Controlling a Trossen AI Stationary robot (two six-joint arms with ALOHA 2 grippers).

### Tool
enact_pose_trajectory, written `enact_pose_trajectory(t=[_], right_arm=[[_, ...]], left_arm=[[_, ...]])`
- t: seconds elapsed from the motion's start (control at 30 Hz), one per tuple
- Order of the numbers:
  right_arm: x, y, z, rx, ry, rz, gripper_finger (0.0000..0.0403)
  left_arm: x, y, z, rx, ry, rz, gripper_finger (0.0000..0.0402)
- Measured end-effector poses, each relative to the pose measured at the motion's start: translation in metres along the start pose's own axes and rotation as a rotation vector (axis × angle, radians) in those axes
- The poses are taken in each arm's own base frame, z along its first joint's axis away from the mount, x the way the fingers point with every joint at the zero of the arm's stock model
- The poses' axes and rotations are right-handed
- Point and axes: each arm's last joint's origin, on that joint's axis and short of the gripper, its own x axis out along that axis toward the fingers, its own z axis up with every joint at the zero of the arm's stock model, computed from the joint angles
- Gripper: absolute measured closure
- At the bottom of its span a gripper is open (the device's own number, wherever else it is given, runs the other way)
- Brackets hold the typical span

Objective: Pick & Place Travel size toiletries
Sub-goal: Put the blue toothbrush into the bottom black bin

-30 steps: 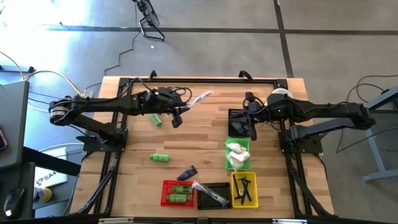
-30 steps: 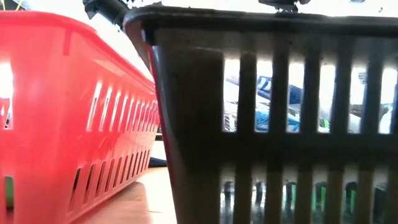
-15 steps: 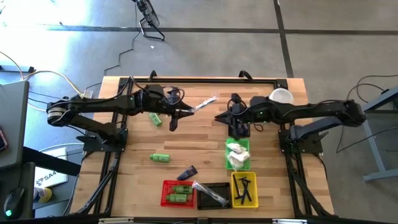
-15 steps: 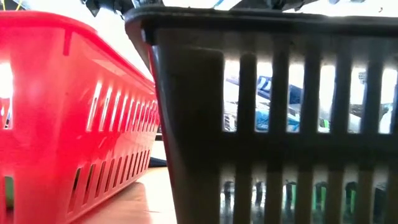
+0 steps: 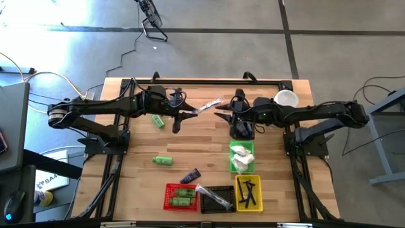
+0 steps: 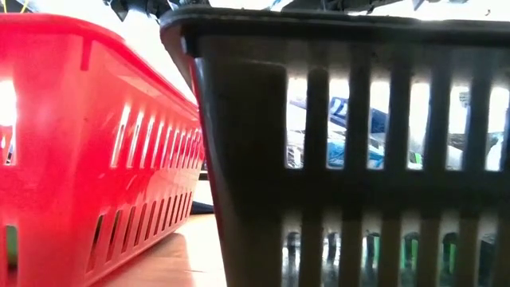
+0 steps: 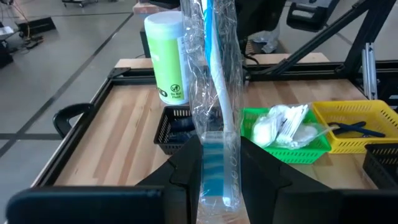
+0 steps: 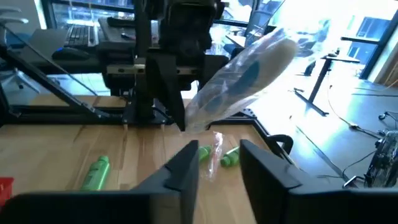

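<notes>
The toothbrush's loose end (image 5: 218, 101) is above the open fingers of my right gripper, so my right gripper needs to move in and close farther (image 5: 209, 106) along the toothbrush before my left gripper opens.
My left gripper (image 5: 181, 115) hangs over the table's far middle, shut on a clear-wrapped toothbrush (image 5: 207, 105). The toothbrush sticks out toward my right arm. My right gripper (image 5: 221, 115) faces it from the right, open, with its fingers (image 8: 186, 171) just below and short of the wrapper's free end (image 8: 249, 71); I see no touch. Loose on the wood lie two green bottles (image 5: 162, 161) (image 5: 158, 121) and a dark navy tube (image 5: 191, 176). My left gripper pinches the wrapped toothbrush at its near end (image 7: 215, 177) between its two fingers. The fingers come about level from the table's left and lie along the toothbrush. It juts out past the fingertips, lifted clear of the table, with its free end (image 5: 217, 101) toward my right gripper.
One black basket (image 5: 242, 131) sits under my right hand. In front of it stand a green basket (image 5: 242, 166) with white packets and a yellow one (image 5: 249, 201). At the near edge are a red basket (image 5: 168, 197) and another black one (image 5: 223, 190); both block the low view. A white-lidded green tub (image 5: 286, 98) stands far right.
My right gripper has moved from over the far black basket toward the table's left, up to the toothbrush's free end, and has opened. My left gripper has risen a little and turned its wrist, swinging the held toothbrush round to point at my right arm.
</notes>
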Motion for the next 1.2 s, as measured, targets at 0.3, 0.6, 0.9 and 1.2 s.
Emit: enact_pose_trajectory(t=[0.3,0.6,0.9,1.2], right_arm=[[0.005,0.000,0.003,0.087,-0.060,-0.005,0.0183],[0.037,-0.003,-0.015,0.137,-0.115,-0.032,0.0173],[0.041,-0.005,-0.011,0.145,-0.206,0.007,0.0216],[0.041,-0.004,-0.010,0.142,-0.213,0.008,0.0301]], left_arm=[[0.000,0.000,0.001,0.001,-0.007,0.001,0.0320],[0.000,0.000,0.001,0.002,-0.010,0.001,0.0320],[0.000,0.000,-0.001,-0.003,0.010,-0.001,0.0320],[0.000,0.000,-0.001,-0.002,0.011,0.003,0.0320]])
